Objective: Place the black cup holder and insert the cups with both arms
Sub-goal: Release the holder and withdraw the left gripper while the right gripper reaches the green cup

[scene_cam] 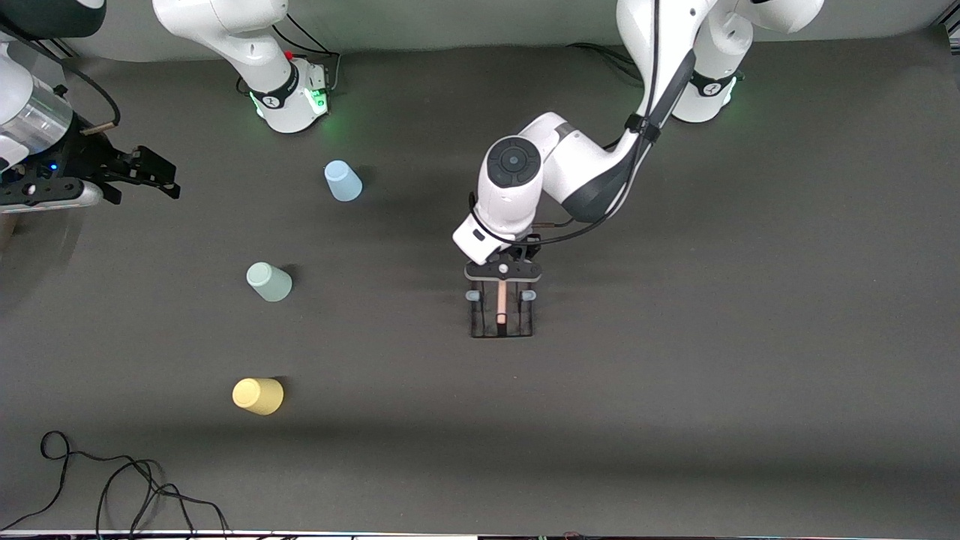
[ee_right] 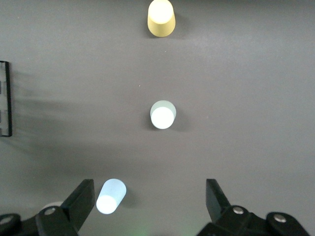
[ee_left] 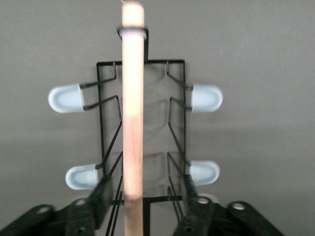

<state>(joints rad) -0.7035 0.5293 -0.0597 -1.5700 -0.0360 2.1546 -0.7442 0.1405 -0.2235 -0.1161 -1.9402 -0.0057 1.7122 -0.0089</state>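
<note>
My gripper will lower the mint green cup (scene_cam: 271,283), which stands with its flat closed base (scene_cam: 259,274) up, so the cup will slide over a peg and hide it.
The black cup holder (scene_cam: 501,311) stands on the table right below my left gripper, with its wooden rod handle (ee_left: 133,113) on top and pale-blue pegs (ee_left: 206,97) at its sides. My left gripper (scene_cam: 502,279) is right over it and open; in the left wrist view (ee_left: 146,196) its fingers (ee_left: 101,192) straddle the rod without touching it. The light blue cup (scene_cam: 343,181), mint green cup (scene_cam: 269,281) and pale yellow cup (scene_cam: 259,395) stand apart toward the right arm's end. My right gripper (scene_cam: 169,180) waits open and empty, up in the air; its wrist view (ee_right: 150,199) shows all three cups below it.
A loose black cable (scene_cam: 112,480) lies on the table at the near edge, toward the right arm's end. The dark mat (scene_cam: 712,337) covers the whole table. The cup holder's edge (ee_right: 6,98) shows in the right wrist view.
</note>
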